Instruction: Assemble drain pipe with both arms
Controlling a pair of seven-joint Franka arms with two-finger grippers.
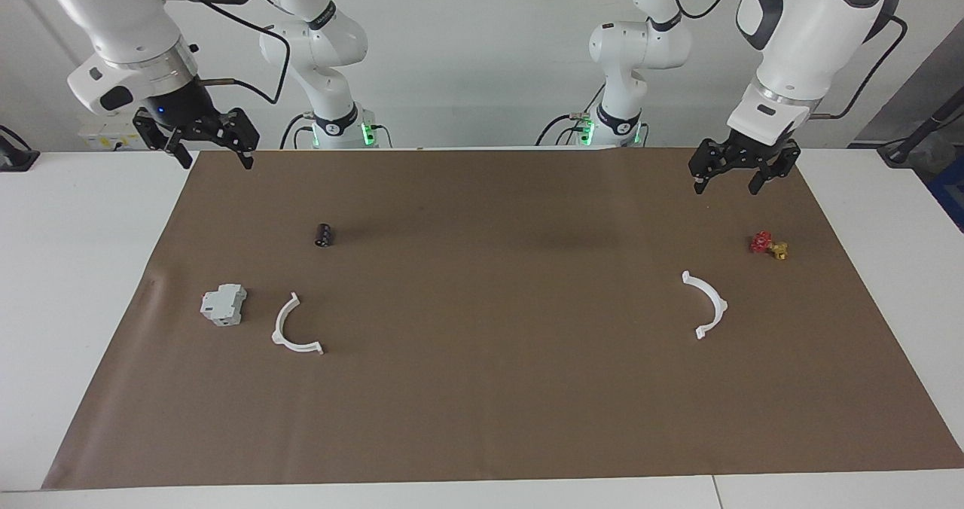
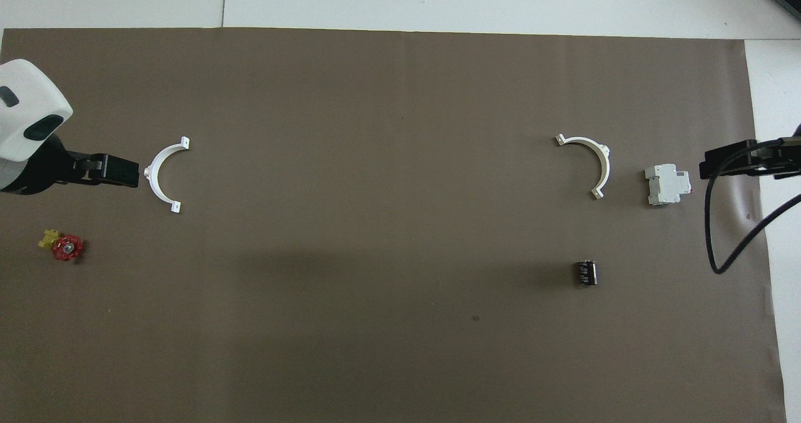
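Observation:
The white arc is clear of the grey block, so I keep my right gripper moving open toward the arc's curved middle until its fingers close there.
The drain pipe lies as two separate white half-ring arcs on the brown mat. One arc rests toward the right arm's end, beside a grey block. The other arc rests toward the left arm's end. My right gripper hangs open and empty above the mat's end near the grey block. My left gripper hangs open and empty above the mat, near the left-end arc. Neither gripper touches an arc.
A grey boxy block sits beside the right-end arc, toward the mat's edge. A small black cylinder lies nearer the robots than that arc. A red-and-yellow valve piece lies nearer the robots than the other arc.

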